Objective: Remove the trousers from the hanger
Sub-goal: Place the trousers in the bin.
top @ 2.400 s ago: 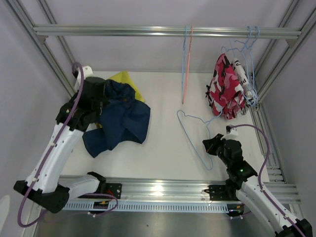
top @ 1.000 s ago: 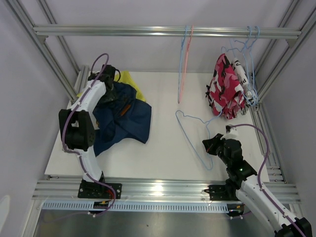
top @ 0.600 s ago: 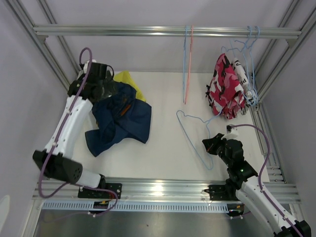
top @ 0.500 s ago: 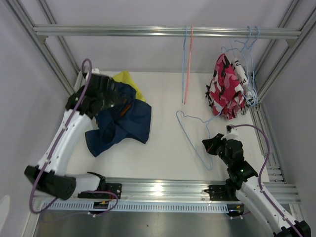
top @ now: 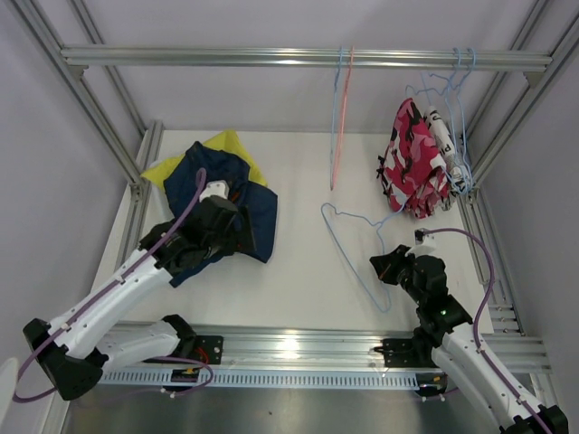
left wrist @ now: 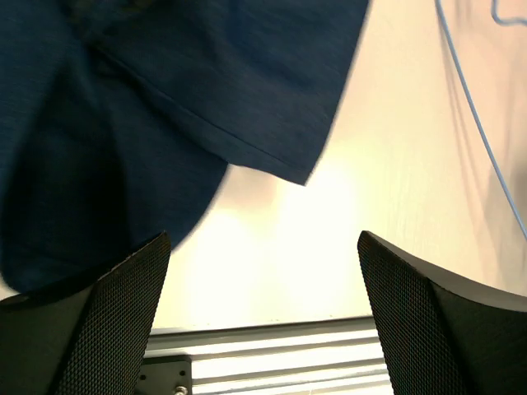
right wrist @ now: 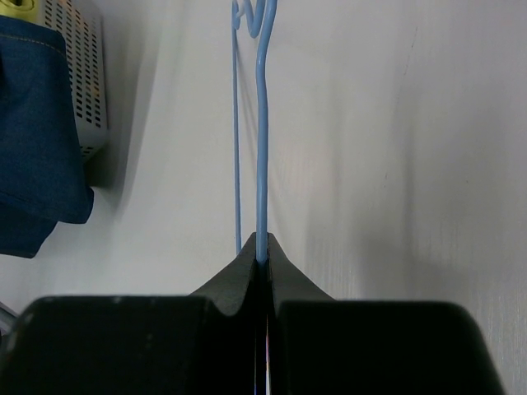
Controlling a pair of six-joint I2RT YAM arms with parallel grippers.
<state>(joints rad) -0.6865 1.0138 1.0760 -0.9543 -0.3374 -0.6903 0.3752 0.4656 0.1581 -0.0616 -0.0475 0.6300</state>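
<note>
The navy trousers' corner lies free in front of the left gripper's open fingers, so the left gripper should now move toward that corner and close on the corner's edge.
Navy blue trousers lie crumpled on a white basket at the left, over yellow trousers. My left gripper hovers above the near edge of the navy cloth, open with nothing between its fingers. My right gripper is shut on the wire of a bare blue hanger, which runs straight out from its tips over the table. Pink-red patterned trousers and a white pair with black lettering hang on hangers at the back right.
An aluminium bar crosses overhead, with an empty pink and blue hanger and a cluster of blue hangers on it. Frame posts stand at both sides. A metal rail runs along the table's near edge.
My left arm has swung from the back left corner toward the front, over the navy trousers, and its jaws have spread fully. The right arm and its hanger have stayed put.
</note>
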